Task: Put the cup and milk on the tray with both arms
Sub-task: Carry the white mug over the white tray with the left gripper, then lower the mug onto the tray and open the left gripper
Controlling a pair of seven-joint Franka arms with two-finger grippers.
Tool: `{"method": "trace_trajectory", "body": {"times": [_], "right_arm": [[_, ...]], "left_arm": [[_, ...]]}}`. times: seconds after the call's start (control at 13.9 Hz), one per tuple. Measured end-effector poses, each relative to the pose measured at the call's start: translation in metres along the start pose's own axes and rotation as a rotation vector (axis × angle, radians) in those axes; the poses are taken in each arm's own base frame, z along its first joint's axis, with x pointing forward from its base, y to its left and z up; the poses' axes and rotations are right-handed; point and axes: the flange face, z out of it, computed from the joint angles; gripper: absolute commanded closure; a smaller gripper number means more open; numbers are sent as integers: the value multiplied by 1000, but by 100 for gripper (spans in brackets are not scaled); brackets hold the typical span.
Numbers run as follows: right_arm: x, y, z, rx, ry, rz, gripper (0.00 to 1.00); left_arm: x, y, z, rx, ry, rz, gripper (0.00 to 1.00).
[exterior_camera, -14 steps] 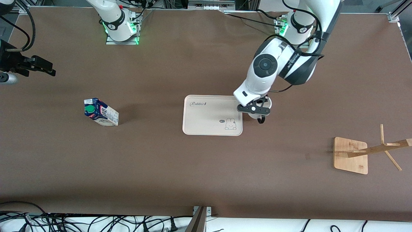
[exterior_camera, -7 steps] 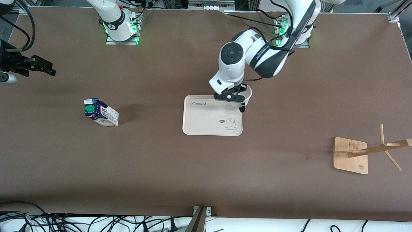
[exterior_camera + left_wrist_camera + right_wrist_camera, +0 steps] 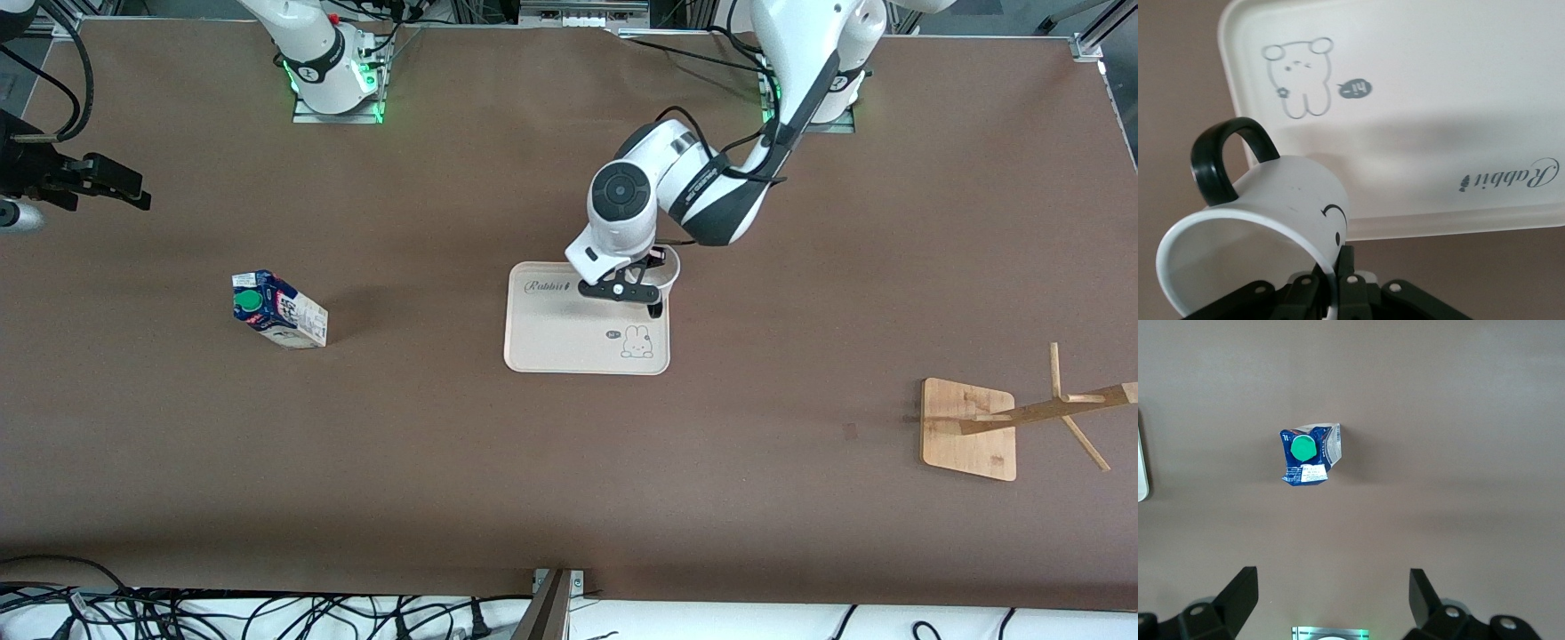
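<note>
The white cup (image 3: 668, 270) is hanging at a tilt across the corner of the cream tray. Next, my left gripper moves it farther over the tray (image 3: 631, 316) and puts it down upright before opening.
The white cup (image 3: 669, 268) with its black handle (image 3: 655, 308) hangs tilted over the corner of the cream tray (image 3: 569, 333) that lies toward the arms' bases and the left arm's end. My left gripper (image 3: 652, 283) is shut on the cup's rim. In the left wrist view the cup (image 3: 1271, 213) shows part of its smiley face, the left gripper (image 3: 1336, 283) pinches its wall, and the tray (image 3: 1438, 120) lies below. The milk (image 3: 278, 308) stands on the table toward the right arm's end. My right gripper (image 3: 124, 188) waits open high over that end, and in its wrist view the right gripper (image 3: 1331, 600) looks down on the milk (image 3: 1309, 455).
A bamboo rack (image 3: 969, 429) with slanting wooden pegs sits toward the left arm's end, nearer the front camera. Cables (image 3: 267, 613) run along the table's front edge. The brown tabletop (image 3: 444, 444) stretches between the milk and the tray.
The left arm has carried the cup from beside the tray, toward the left arm's end, to over the tray's corner. The right arm has not moved.
</note>
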Motion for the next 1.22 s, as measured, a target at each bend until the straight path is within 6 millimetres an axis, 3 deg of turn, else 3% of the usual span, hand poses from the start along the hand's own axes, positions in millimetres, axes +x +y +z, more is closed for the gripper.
{"method": "trace_trajectory", "body": {"times": [0.14,0.29,0.5,0.79,1.22], "right_arm": [[0,0,0,0,0,0,0],[0,0,0,0,0,0,0],[0,0,0,0,0,0,0],[0,0,0,0,0,0,0],[0,0,0,0,0,0,0]], "left_arm": [[-3,28,11,-5,-1,21,100],[-5,42,13,-8,2,28,100],[0,37,13,-5,4,18,100],[10,25,26,11,-11,15,100],[25,11,20,15,9,42,100]]}}
